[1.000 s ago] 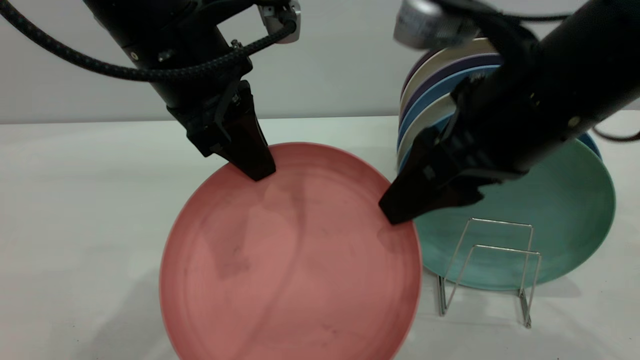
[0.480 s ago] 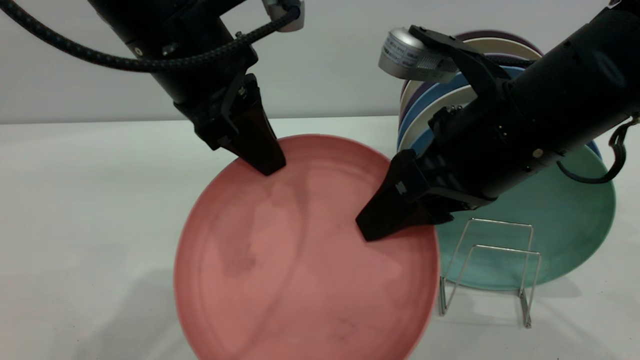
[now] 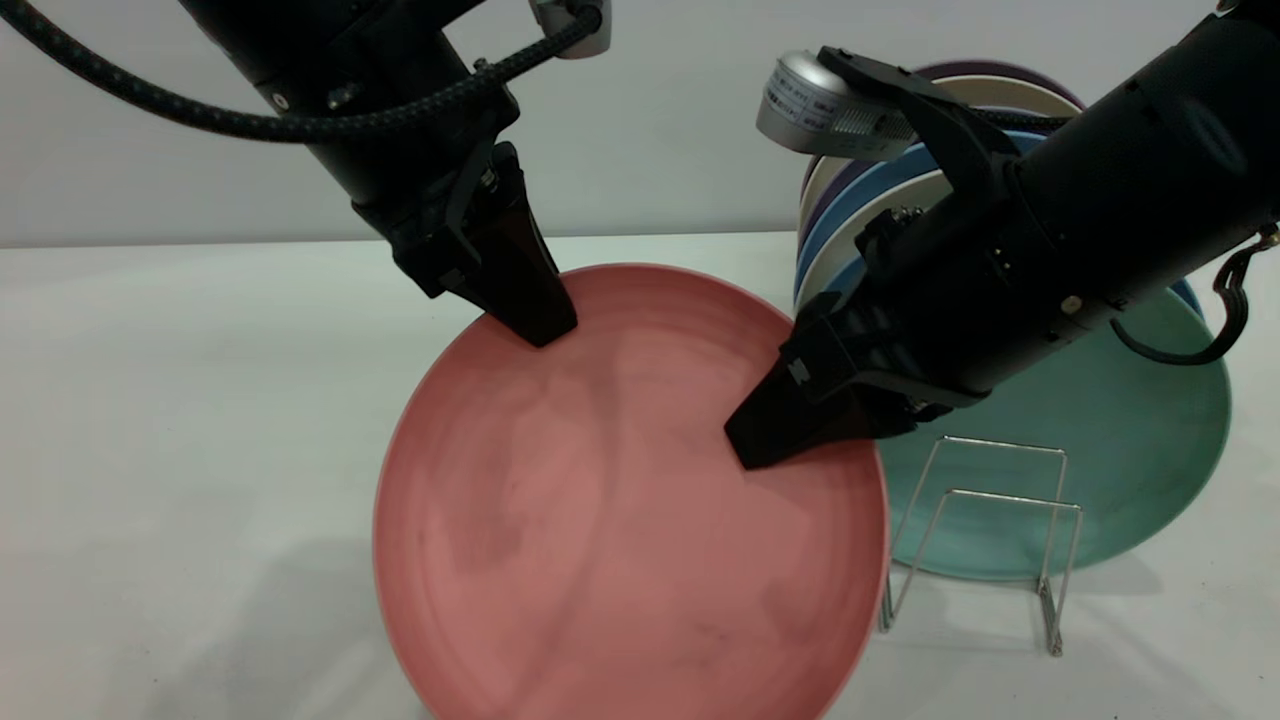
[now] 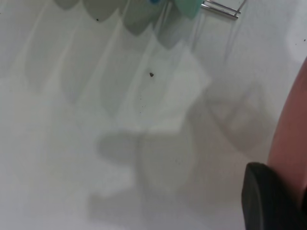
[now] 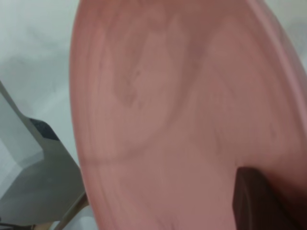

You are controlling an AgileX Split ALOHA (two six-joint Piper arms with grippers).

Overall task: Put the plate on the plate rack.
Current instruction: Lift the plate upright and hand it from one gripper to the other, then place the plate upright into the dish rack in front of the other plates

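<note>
My left gripper has hold of the salmon-pink plate's upper rim (image 3: 590,271) away from the rack. It should let go and move back before my right gripper takes the plate to the front loops (image 3: 1005,470).
The salmon-pink plate (image 3: 630,520) is held tilted, almost upright, its face toward the exterior camera and its lower part out of view. My left gripper (image 3: 540,328) is shut on its upper left rim. My right gripper (image 3: 755,450) is shut on its right rim, with one finger across the face. The plate's right edge overlaps the left side of the silver wire plate rack (image 3: 985,530). In the left wrist view one dark finger (image 4: 266,196) lies against the plate's back (image 4: 292,139). In the right wrist view a finger (image 5: 256,199) rests on the plate's face (image 5: 168,110).
A mint-green plate (image 3: 1100,440) stands in the rack behind its front loops. Several more plates (image 3: 860,200), blue, cream and purple, stand upright behind it. The white table (image 3: 180,400) stretches to the left. The rack's wire (image 4: 220,7) shows far off in the left wrist view.
The pink plate and my left gripper have moved right toward the rack. My right gripper came from the plate's right edge in over its rim and took hold.
</note>
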